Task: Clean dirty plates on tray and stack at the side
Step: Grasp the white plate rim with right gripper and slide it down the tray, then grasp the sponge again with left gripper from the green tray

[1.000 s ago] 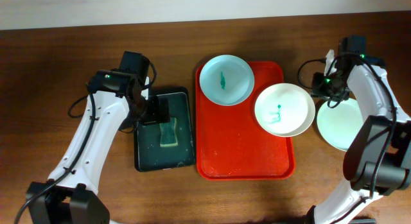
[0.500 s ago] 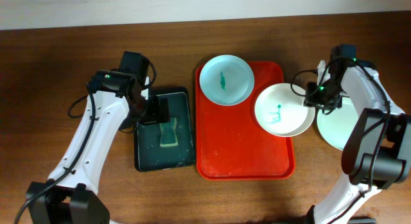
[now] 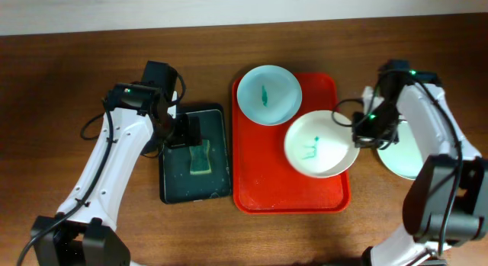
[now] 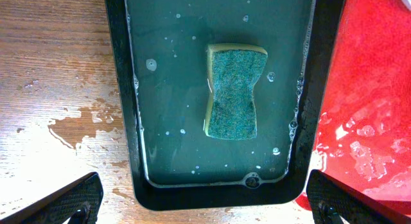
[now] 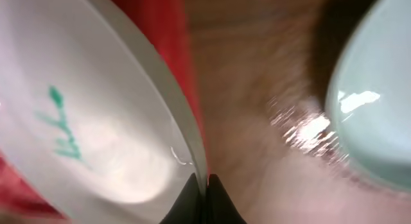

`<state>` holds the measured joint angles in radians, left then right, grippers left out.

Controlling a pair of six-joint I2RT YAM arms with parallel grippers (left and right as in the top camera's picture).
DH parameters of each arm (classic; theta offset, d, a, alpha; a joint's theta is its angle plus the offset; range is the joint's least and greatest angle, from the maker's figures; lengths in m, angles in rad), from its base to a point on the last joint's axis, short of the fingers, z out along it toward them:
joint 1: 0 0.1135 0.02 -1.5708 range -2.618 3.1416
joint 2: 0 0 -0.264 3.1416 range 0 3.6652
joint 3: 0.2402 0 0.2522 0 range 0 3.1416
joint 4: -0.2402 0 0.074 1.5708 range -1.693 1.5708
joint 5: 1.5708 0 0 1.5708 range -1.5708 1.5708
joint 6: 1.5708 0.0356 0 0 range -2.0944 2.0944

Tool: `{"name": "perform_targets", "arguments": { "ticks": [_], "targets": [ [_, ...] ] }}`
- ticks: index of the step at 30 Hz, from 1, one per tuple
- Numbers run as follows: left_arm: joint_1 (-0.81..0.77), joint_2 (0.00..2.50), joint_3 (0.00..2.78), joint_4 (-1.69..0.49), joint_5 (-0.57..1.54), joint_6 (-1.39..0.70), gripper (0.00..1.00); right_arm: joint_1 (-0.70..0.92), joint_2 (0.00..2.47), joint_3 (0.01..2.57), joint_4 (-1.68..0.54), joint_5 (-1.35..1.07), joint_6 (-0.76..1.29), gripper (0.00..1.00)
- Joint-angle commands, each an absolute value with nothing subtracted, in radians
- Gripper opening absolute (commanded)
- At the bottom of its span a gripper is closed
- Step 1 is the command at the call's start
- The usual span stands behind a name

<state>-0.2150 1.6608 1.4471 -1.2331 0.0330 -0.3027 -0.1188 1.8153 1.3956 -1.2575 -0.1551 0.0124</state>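
Observation:
My left gripper should take the sponge (image 3: 200, 160) after I put the white plate in my right gripper on the red tray, because the plate has a teal smear (image 3: 311, 149).
The red tray (image 3: 263, 190) lies in the middle of the table. A mint-blue plate (image 3: 268, 94) with a teal smear sits at its back left. A white plate (image 3: 320, 144) with a teal smear lies on the tray's right half. My right gripper (image 3: 358, 131) is shut on that white plate's right rim; the wrist view shows the fingers (image 5: 204, 189) pinching the rim of the white plate (image 5: 96, 140). A second mint-blue plate (image 3: 408, 148) sits on the table right of the tray, also in the right wrist view (image 5: 379, 102). My left gripper (image 4: 205, 201) is open above the black tray.
A black tray (image 3: 194, 155) holding water and a green-yellow sponge (image 3: 200, 159) lies left of the red tray; both show in the left wrist view (image 4: 125, 121) (image 4: 234, 92). Water spots mark the wood beside it (image 4: 77, 121).
My right gripper closed on the white plate's rim and dragged it left and toward the front, further onto the red tray. The left arm has not moved.

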Motion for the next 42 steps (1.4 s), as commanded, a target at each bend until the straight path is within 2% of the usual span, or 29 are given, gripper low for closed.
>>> {"name": "perform_targets", "arguments": {
  "ticks": [1,5,8,9,10,13,17,20,26,27,29,30,32,34,37,38,42],
  "targets": [
    [-0.215,1.665,1.444,-1.234,0.026,-0.294,0.99,0.003,1.79,1.376,-1.282,-0.18,0.116,0.05],
    [-0.215,1.665,1.444,-1.233,0.026,-0.294,0.99,0.126,1.79,1.242,-1.155,-0.17,0.336,0.04],
    [-0.215,1.665,1.444,-1.233,0.026,-0.294,0.99,0.144,1.79,1.156,-1.014,-0.174,0.445,0.04],
    [-0.215,1.665,1.444,-1.233,0.026,-0.294,0.99,0.143,1.79,1.146,-0.997,-0.176,0.467,0.07],
    [-0.215,1.665,1.444,-1.233,0.026,-0.294,1.0,0.142,1.788,1.149,-0.994,-0.173,0.469,0.21],
    [-0.215,1.665,1.444,-1.241,0.031,-0.294,1.0,0.142,1.719,1.187,-1.001,-0.167,0.41,0.37],
    [-0.226,1.671,1.441,-1.233,0.037,-0.289,1.0,0.143,1.539,1.28,-1.058,-0.116,0.303,0.41],
    [-0.257,1.678,1.401,-1.185,0.036,-0.29,0.97,0.145,1.374,1.33,-1.085,-0.159,0.269,0.37],
    [-0.282,1.699,1.183,-0.97,0.047,-0.306,0.9,0.145,1.205,1.33,-1.196,-0.162,0.269,0.37],
    [-0.282,1.707,1.139,-0.917,0.075,-0.306,0.77,0.145,1.203,1.33,-1.209,-0.162,0.269,0.37],
    [-0.283,1.725,1.081,-0.831,0.13,-0.305,0.56,0.145,1.209,1.329,-1.224,-0.162,0.269,0.37],
    [-0.287,1.739,1.054,-0.786,0.139,-0.306,0.48,0.145,1.216,1.329,-1.229,-0.162,0.269,0.37],
    [-0.296,1.765,1.02,-0.723,0.107,-0.306,0.38,0.145,1.23,1.329,-1.235,-0.162,0.269,0.37],
    [-0.302,1.795,1.008,-0.702,0.056,-0.326,0.12,0.145,1.247,1.329,-1.235,-0.162,0.269,0.37],
    [-0.305,1.842,1.008,-0.697,0.051,-0.327,0.06,0.145,1.261,1.329,-1.239,-0.162,0.269,0.36],
    [-0.305,1.851,1.008,-0.698,0.044,-0.327,0.0,0.145,1.263,1.329,-1.239,-0.162,0.269,0.36],
    [-0.3,1.832,1.081,-0.803,0.047,-0.327,0.0,0.145,1.263,1.329,-1.242,-0.162,0.269,0.36]
  ]
}}
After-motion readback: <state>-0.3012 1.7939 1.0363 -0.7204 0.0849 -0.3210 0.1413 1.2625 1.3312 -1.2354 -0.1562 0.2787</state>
